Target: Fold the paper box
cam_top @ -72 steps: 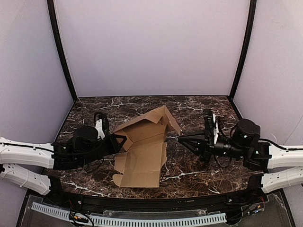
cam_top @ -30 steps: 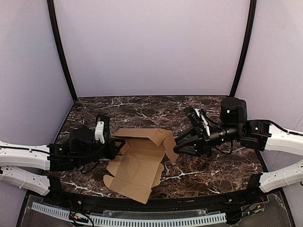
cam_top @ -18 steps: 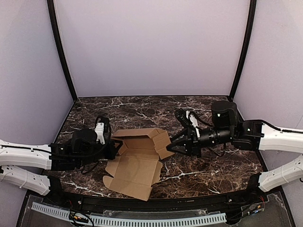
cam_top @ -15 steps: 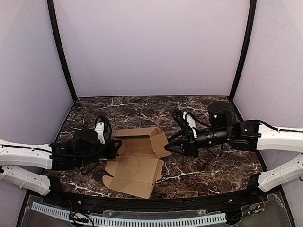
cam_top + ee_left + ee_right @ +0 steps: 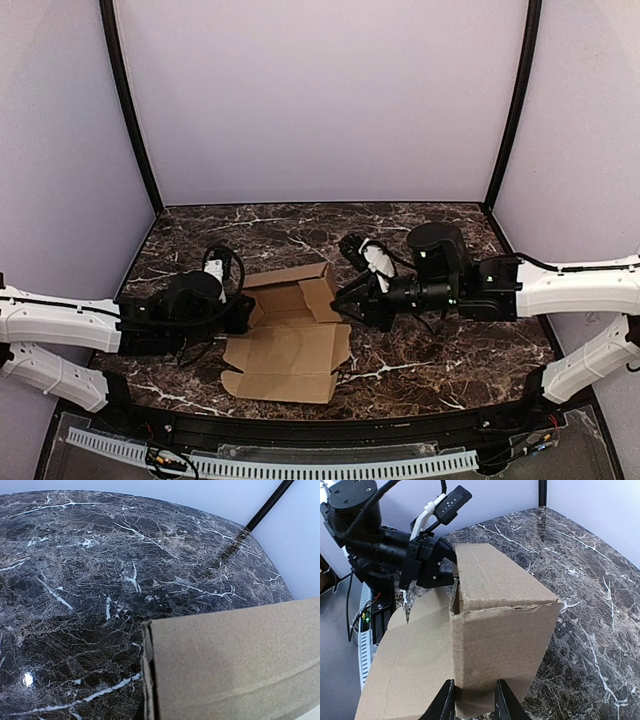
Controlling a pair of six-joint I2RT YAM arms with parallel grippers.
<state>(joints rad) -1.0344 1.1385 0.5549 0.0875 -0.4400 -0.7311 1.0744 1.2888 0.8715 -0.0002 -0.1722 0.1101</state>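
The opposite end flap (image 5: 257,309) should stay held in my left gripper until the box turns, because my right gripper holds one end flap folded inward (image 5: 319,299) at the box's raised far side.
The paper box (image 5: 290,350), plain brown cardboard, lies partly folded in the middle of the marble table (image 5: 440,350), its near panel flat and its far walls raised. My left gripper (image 5: 247,312) is shut on the box's left edge. In the left wrist view the marble table shows beside the cardboard (image 5: 235,665), close up, and its fingers are hidden. My right gripper (image 5: 340,298) pushes the right-hand flap inward with its fingertips. In the right wrist view the right-hand flap (image 5: 495,625) stands upright with its lower tab against my right gripper's (image 5: 474,700) fingertips, and the left gripper (image 5: 440,562) sits at the far corner.
Purple walls close in the back and both sides, with black posts (image 5: 135,130) at the rear corners. A black rail (image 5: 330,432) runs along the table's near edge. Both arms lie low over the table, one on each side of the box.
My right gripper has moved left, folding the box's right flap inward over the base, and its jaws have narrowed. The box now lies squarer. The left gripper has kept its hold.
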